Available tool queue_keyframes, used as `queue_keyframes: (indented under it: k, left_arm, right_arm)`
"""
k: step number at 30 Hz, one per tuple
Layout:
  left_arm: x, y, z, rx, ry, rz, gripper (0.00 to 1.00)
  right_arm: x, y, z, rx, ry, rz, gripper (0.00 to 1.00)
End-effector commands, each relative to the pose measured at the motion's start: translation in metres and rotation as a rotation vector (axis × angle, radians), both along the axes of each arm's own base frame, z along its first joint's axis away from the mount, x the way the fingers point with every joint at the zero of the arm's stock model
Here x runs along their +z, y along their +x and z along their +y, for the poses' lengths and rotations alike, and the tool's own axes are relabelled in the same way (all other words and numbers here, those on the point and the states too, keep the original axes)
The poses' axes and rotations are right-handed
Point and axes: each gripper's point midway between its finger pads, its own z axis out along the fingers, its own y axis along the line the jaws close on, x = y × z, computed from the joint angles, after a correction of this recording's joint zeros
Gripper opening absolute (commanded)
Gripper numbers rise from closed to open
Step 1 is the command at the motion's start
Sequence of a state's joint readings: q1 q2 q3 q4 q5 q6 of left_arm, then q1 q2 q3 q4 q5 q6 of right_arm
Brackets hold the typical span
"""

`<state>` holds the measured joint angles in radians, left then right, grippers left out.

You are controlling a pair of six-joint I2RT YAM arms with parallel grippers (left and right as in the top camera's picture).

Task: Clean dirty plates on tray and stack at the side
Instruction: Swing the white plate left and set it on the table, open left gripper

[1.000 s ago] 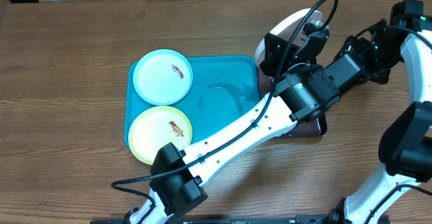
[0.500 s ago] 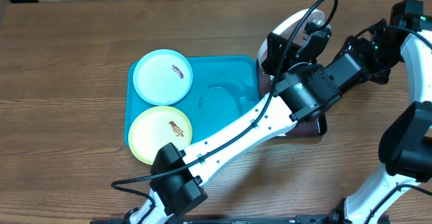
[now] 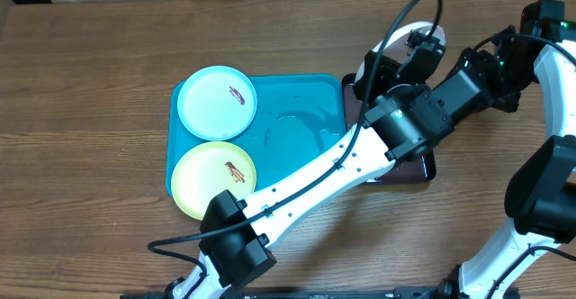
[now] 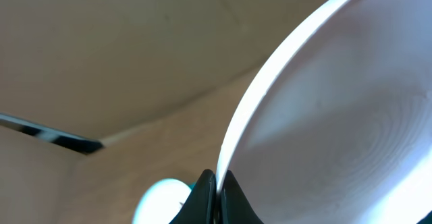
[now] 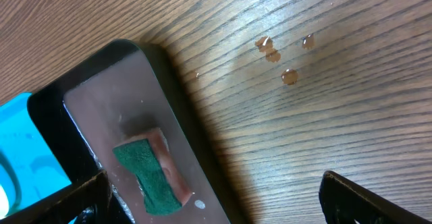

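Note:
The wood [image 3: 128, 119] outside the turquoise tray, beyond the mint-cyan plate, is clear. So my left gripper should go on carrying the white plate there until it lies flat.
The turquoise tray [image 3: 301, 123] holds a mint-cyan plate [image 3: 216, 102] and a yellow-green plate [image 3: 214, 179], each with a brown smear. My left gripper [image 3: 396, 63] is shut on the rim of the white plate [image 3: 421, 36] and holds it tilted on edge above the table, right of the tray. In the left wrist view the fingers [image 4: 216, 191] pinch the white plate [image 4: 337, 116]; the mint-cyan plate [image 4: 158, 200] shows below. My right gripper [image 3: 466, 90] is open and empty [image 5: 216, 207] over the right edge of the black tray.
A narrow black tray [image 5: 101, 96] with a green-and-brown sponge [image 5: 145, 170] lies right of the turquoise tray, mostly under my left arm in the overhead view [image 3: 409, 168]. Several water drops [image 5: 280, 55] lie on the wooden table.
My left gripper has shifted a little to the right with the white plate, which now stands more on edge. The right arm has not moved.

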<state>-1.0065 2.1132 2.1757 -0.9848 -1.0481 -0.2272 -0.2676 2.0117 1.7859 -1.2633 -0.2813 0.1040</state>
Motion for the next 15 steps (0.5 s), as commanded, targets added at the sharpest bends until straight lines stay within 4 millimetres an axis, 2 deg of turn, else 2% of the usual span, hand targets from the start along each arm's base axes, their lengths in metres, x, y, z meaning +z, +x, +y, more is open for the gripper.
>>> queue_keyframes:
  k: [1, 7, 8, 11, 14, 15]
  left_arm:
    - [-0.03, 0.01, 0.003, 0.013, -0.174, 0.134, 0.04]
    - [-0.078, 0.025, 0.031, 0.034, -0.406, 0.467, 0.04]
    - [-0.09, 0.028, 0.041, 0.026, -0.507, 0.603, 0.04]
    - [-0.099, 0.031, 0.066, 0.035, -0.683, 0.789, 0.04]
    - [-0.099, 0.037, 0.102, 0.063, -0.85, 0.922, 0.04]
    - [-0.098, 0.04, 0.119, 0.079, -0.9, 0.952, 0.04]
  right_arm:
    - [0.016, 0.005, -0.002, -0.002, -0.013, -0.049, 1.0]
    - [0.016, 0.005, -0.002, -0.002, -0.013, -0.049, 1.0]
    - [0.016, 0.005, -0.002, -0.002, -0.013, -0.049, 1.0]
    - [0.016, 0.005, -0.002, -0.002, -0.013, -0.049, 1.0]
    - [0.016, 0.005, -0.002, -0.002, -0.013, -0.049, 1.0]
    - [0.016, 0.005, -0.002, -0.002, -0.013, -0.049, 1.0]
